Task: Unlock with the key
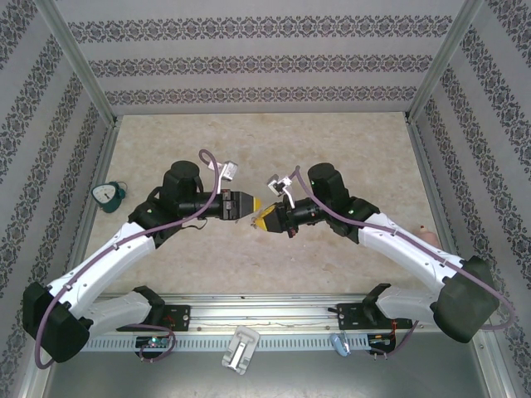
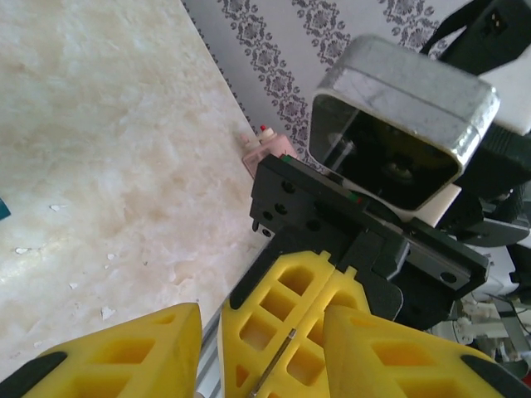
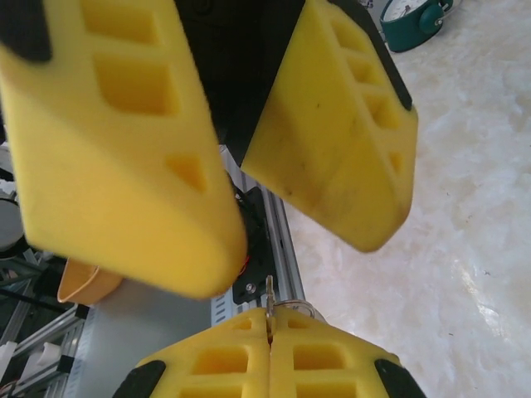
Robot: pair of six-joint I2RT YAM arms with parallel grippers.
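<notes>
Just a short end of the key point(image 3: 270, 292) pokes from my right gripper. My left gripper should take the key, then my right gripper should grasp its ring end point(image 3: 300, 308).
A thin metal key point(image 3: 270, 292) with a wire ring point(image 3: 300, 307) sticks out from between the fingertips of my right gripper point(image 3: 270, 340), which is shut on it. The key's shaft point(image 2: 280, 358) also runs along the seam of those closed yellow fingers in the left wrist view. My left gripper point(image 2: 264, 352) is open, with its two yellow fingers point(image 3: 340, 124) spread on either side of the right gripper's tip. Both grippers, left point(image 1: 254, 204) and right point(image 1: 267, 219), meet above the middle of the table. The teal clock point(image 1: 108, 196) lies far left by the wall, and also appears in the right wrist view point(image 3: 412, 15).
Patterned walls and metal posts enclose the marbled tabletop point(image 1: 274, 141). A pink object point(image 1: 427, 236) sits by the right wall. A white clip point(image 1: 241, 348) and a small blue item point(image 1: 338, 344) lie on the front rail between the arm bases.
</notes>
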